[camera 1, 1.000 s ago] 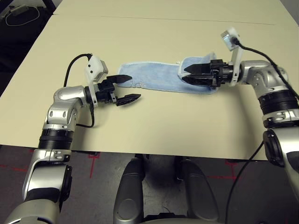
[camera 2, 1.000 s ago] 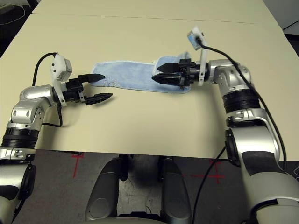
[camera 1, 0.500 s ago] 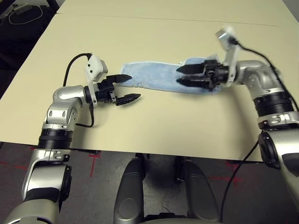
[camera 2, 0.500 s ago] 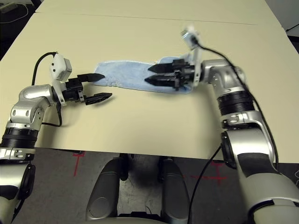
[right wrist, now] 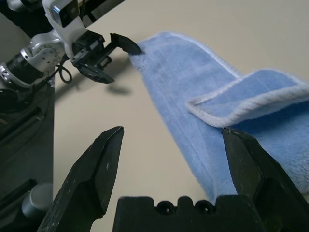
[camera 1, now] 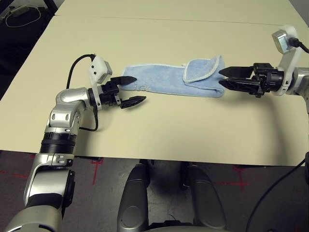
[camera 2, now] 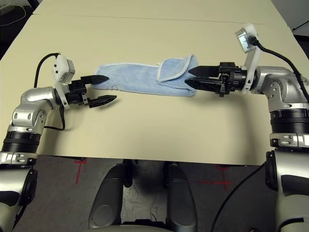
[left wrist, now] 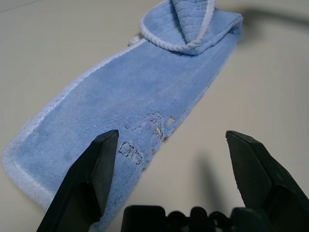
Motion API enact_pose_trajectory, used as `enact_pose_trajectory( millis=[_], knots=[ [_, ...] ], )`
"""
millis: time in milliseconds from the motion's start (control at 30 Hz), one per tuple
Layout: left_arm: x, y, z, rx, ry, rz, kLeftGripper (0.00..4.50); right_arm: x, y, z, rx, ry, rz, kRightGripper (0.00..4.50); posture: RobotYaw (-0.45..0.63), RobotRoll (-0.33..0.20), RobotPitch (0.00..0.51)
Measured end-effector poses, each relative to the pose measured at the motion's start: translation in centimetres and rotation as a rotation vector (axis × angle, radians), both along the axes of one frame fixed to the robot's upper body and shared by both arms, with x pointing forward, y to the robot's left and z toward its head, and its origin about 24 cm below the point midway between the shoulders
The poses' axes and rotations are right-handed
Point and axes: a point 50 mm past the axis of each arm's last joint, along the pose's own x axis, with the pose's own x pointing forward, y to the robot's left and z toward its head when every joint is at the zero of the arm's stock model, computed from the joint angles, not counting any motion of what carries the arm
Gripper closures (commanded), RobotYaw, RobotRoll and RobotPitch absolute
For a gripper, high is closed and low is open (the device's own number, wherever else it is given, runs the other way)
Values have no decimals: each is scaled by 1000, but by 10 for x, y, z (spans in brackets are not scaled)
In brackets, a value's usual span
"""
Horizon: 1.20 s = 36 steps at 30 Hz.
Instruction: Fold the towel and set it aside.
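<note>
The flap slants over the towel, the flap's side short of the towel's near edge. My right gripper should return, pinch the flap's corner and pull it square.
The towel is a light-blue terry strip lying flat across the middle of the table, its right end folded back over itself in a small flap with white edging. A dark embroidered mark sits near its left end. My left gripper stands open at the towel's left end, one finger over the corner and one on bare table. My right gripper is open just off the towel's right end, empty. In the right wrist view the towel lies ahead of the fingers, with the left gripper beyond it.
The tan table stretches wide in front of and behind the towel. A seam crosses the far part of the tabletop. Dark floor lies past the table's left edge and front edge.
My right gripper has let go of the folded-over end and drawn back to the right, off the towel. The flap now lies free on the towel. The left arm has not moved.
</note>
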Motion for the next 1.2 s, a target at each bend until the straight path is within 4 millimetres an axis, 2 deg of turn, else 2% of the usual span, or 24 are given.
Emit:
enact_pose_trajectory(
  millis=[100,200,533,600,733,867,1033,1200],
  knots=[
    [0,0,0,1,0,1,0,5,-6,-9,-26,29,-67,70,-22,0,262],
    [0,1,0,2,0,2,0,12,-2,-13,-28,18,-81,70,-23,0,260],
    [0,1,1,3,-1,1,0,48,47,-14,-15,-60,-81,70,-9,0,258],
    [-1,1,0,3,0,3,0,55,62,-14,-11,-73,-68,70,-4,0,257],
    [-1,0,0,3,1,1,0,64,92,-5,16,-117,-21,70,1,0,254],
    [-2,1,-4,3,13,4,0,69,106,-5,-27,-121,-35,70,10,0,253],
    [-2,1,-3,5,13,4,0,69,103,-9,-73,-115,-23,70,15,0,253],
    [-5,2,-1,11,3,6,0,60,69,-1,-155,-188,-37,70,-1,0,255]
  ],
)
